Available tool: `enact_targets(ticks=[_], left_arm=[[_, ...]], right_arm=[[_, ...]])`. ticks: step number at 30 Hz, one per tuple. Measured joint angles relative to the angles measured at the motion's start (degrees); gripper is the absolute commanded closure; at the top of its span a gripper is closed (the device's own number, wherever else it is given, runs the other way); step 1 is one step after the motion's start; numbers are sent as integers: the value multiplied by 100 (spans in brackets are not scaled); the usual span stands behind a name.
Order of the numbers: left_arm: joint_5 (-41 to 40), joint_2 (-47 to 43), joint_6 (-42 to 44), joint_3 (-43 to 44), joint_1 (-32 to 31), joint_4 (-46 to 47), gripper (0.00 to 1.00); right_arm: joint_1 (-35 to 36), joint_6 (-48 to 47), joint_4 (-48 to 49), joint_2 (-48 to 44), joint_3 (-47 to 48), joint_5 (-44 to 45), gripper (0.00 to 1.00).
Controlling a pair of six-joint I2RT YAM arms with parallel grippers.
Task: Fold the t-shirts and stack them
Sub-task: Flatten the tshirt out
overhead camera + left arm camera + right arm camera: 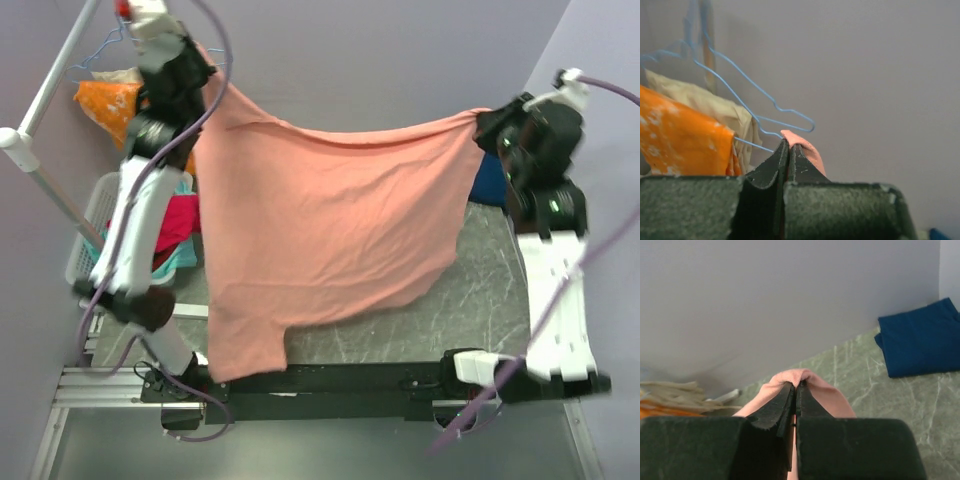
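Next, my left gripper pulls back from the hangers and down to the table's near edge (pixel 320 347), laying the t-shirt flat, since the salmon-pink t-shirt's sleeve (pixel 246 350) trails toward me.
The salmon-pink t-shirt (pixel 330 220) hangs spread in the air above the table, stretched between both arms. My left gripper (pixel 205 62) is shut on its upper left corner; in the left wrist view a pink fold (pixel 807 150) pokes past the closed left gripper (pixel 788 147). My right gripper (pixel 487 122) is shut on the upper right corner, and pink cloth (pixel 790 377) bulges round the closed right gripper (pixel 796 386). A sleeve (pixel 245 350) dangles at the lower left. The dark navy t-shirt (pixel 920 342) lies folded on the table by the wall, partly hidden (pixel 488 180) behind the right arm.
An orange white-blotched cloth (pixel 108 105) hangs on a blue wire hanger (pixel 765 102) at the back left. A basket (pixel 90 225) with a magenta-red garment (pixel 178 225) stands on the left end of the marbled table (pixel 470 290). A white pole (pixel 55 75) slants at the far left.
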Motion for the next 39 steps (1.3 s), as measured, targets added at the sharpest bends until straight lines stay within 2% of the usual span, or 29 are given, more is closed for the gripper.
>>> enact_targets(ticks=[5, 8, 13, 18, 25, 29, 31, 35, 39], left_arm=[[380, 2033, -186, 1255, 415, -151, 99], [673, 2455, -282, 1322, 608, -157, 99], [1163, 2280, -415, 1314, 839, 146, 99], [1639, 1237, -407, 656, 903, 894, 99], [2229, -772, -400, -1139, 664, 1300, 99], [2393, -1650, -608, -2981, 275, 1019, 99], [2396, -1923, -841, -4094, 15, 638, 99], [2308, -1821, -1591, -5993, -522, -463, 99], [2015, -2192, -2448, -7101, -1023, -1788, 99]], right_arm=[[-313, 0, 144, 1434, 691, -271, 100], [-520, 26, 199, 2028, 1257, -468, 100], [-719, 72, 507, 2100, 1438, -678, 100], [-730, 66, 1071, 1399, 494, -782, 100], [-748, 72, 1379, 120, -1392, -1025, 100], [-752, 201, 1342, -389, -2634, -1333, 100], [-743, 291, 1231, -490, -3259, -1513, 100], [-568, 483, 632, -428, -4527, -1683, 100], [-446, 686, -94, -649, -5637, -1703, 100]])
